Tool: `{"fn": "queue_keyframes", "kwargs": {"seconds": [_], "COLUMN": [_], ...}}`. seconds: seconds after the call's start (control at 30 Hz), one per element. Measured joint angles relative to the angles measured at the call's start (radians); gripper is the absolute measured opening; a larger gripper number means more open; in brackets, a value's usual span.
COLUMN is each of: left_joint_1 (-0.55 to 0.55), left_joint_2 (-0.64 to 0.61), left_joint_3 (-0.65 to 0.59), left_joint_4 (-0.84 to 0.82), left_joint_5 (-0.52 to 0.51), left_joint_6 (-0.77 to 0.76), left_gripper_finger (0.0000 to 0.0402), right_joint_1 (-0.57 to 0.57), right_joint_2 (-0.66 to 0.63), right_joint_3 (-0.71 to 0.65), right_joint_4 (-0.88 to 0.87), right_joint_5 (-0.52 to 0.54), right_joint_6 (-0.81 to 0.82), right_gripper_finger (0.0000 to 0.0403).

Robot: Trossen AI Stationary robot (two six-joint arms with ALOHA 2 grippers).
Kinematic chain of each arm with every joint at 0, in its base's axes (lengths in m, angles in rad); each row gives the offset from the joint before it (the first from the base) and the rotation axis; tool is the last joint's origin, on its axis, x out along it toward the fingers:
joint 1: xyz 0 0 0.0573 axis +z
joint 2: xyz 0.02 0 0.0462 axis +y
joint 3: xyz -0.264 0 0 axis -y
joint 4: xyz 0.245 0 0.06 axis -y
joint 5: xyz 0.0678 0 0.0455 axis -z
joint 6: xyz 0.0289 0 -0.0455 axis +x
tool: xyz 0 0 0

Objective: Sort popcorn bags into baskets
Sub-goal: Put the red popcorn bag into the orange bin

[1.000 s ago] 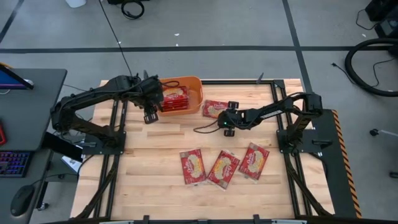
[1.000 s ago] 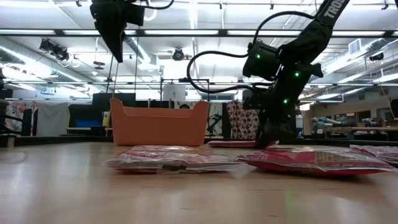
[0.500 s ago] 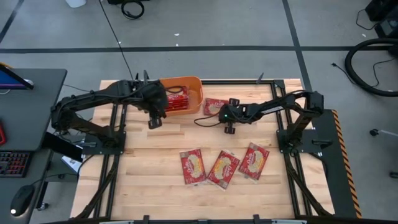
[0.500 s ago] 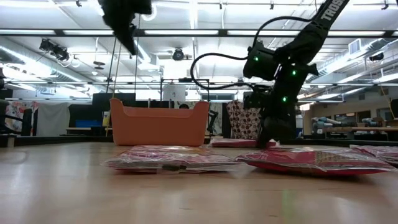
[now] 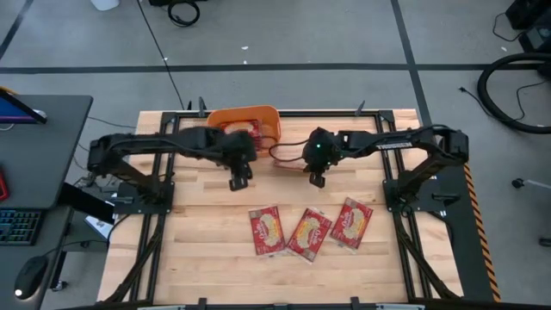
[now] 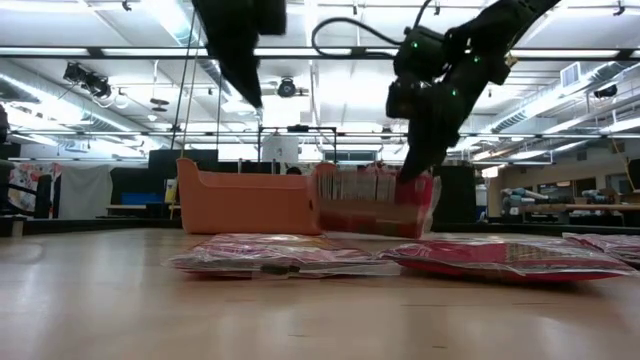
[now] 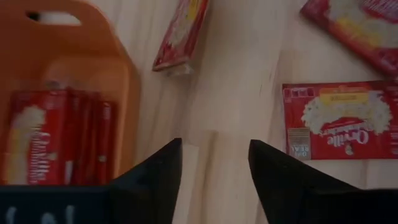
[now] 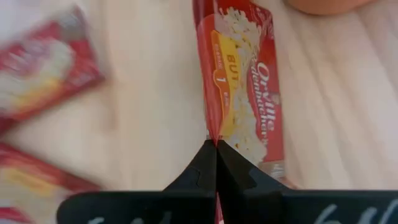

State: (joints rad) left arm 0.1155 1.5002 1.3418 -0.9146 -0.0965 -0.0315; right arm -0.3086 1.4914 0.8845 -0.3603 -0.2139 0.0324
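Observation:
My left gripper should take the bag's loose end [image 6: 332, 205], because my right gripper holds the popcorn bag but the orange basket [image 5: 244, 119] stands on my left gripper's side.
The orange basket [image 5: 258, 110] stands at the table's far edge with several red popcorn bags [image 7: 56, 140] inside. Just right of it, my right gripper [image 8: 216, 144] is shut on one popcorn bag [image 6: 375, 205], which hangs on edge. My left gripper [image 7: 214, 168] hovers open above the bare wood in front of the basket, with nothing between its fingers. Three more bags [image 5: 267, 230], [image 5: 310, 234], [image 5: 351, 222] lie flat in a row toward the near edge. My right gripper pinches the bag's upper edge [image 8: 214, 132] between its two fingers, coming from above and pointing down. The bag hangs upright below the fingers, one face toward the low camera. Whether its lower edge [image 6: 372, 234] still touches the table, I cannot tell.
Black frame rails [image 5: 164, 207] run along the table's left and right sides under both arms. Bare wood lies between the basket and the row of three bags. A desk with a keyboard [image 5: 17, 226] stands off the table's left side.
My right gripper has shut on the bag that lay flat beside the basket and has risen, so the bag now hangs upright. My left gripper has moved from over the basket toward the table's right and near edges.

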Motion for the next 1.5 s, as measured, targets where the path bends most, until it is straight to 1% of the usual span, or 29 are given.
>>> {"fn": "queue_keyframes", "kwargs": {"seconds": [0.07,0.2,0.33,0.43,0.6,0.7,0.77,0.9,1.0,1.1,1.27,1.3,1.4,1.5], "left_joint_1": [-0.014,-0.039,-0.062,-0.074,-0.089,-0.099,-0.104,-0.116,-0.126,-0.132,-0.137,-0.137,-0.137,-0.134], "left_joint_2": [0.045,0.116,0.163,0.181,0.185,0.185,0.185,0.185,0.185,0.185,0.176,0.172,0.157,0.130], "left_joint_3": [0.000,0.000,0.000,0.000,0.000,0.000,0.000,0.000,0.000,0.000,0.000,0.000,-0.001,-0.001], "left_joint_4": [0.014,0.102,0.202,0.264,0.350,0.371,0.384,0.381,0.387,0.391,0.384,0.383,0.376,0.360], "left_joint_5": [-0.015,-0.017,-0.015,-0.008,0.030,0.036,0.071,0.113,0.113,0.111,0.090,0.089,0.077,0.070], "left_joint_6": [-0.017,-0.032,-0.042,-0.063,-0.095,-0.115,-0.116,-0.118,-0.122,-0.123,-0.141,-0.145,-0.168,-0.171], "left_gripper_finger": [0.0213,0.0254,0.0280,0.0283,0.0283,0.0283,0.0280,0.0255,0.0216,0.0158,0.0040,0.0026,0.0025,0.0030], "right_joint_1": [-0.001,0.003,0.019,0.040,0.070,0.082,0.086,0.087,0.088,0.088,0.100,0.103,0.105,0.094], "right_joint_2": [-0.014,-0.033,-0.052,-0.073,-0.110,-0.132,-0.149,-0.176,-0.194,-0.208,-0.211,-0.210,-0.209,-0.221], "right_joint_3": [0.000,0.000,0.000,0.000,0.000,0.000,0.000,0.000,0.000,0.000,0.000,0.001,0.001,0.001], "right_joint_4": [0.000,0.004,0.002,0.005,0.015,0.052,0.086,0.158,0.191,0.211,0.216,0.219,0.237,0.275], "right_joint_5": [-0.044,-0.142,-0.241,-0.278,-0.301,-0.319,-0.324,-0.356,-0.364,-0.368,-0.361,-0.356,-0.333,-0.332], "right_joint_6": [0.042,0.093,0.131,0.134,0.173,0.198,0.219,0.264,0.287,0.291,0.298,0.306,0.329,0.361], "right_gripper_finger": [0.0002,0.0002,0.0002,0.0002,0.0002,0.0002,0.0002,0.0002,0.0002,0.0003,0.0005,0.0007,0.0022,0.0046]}}
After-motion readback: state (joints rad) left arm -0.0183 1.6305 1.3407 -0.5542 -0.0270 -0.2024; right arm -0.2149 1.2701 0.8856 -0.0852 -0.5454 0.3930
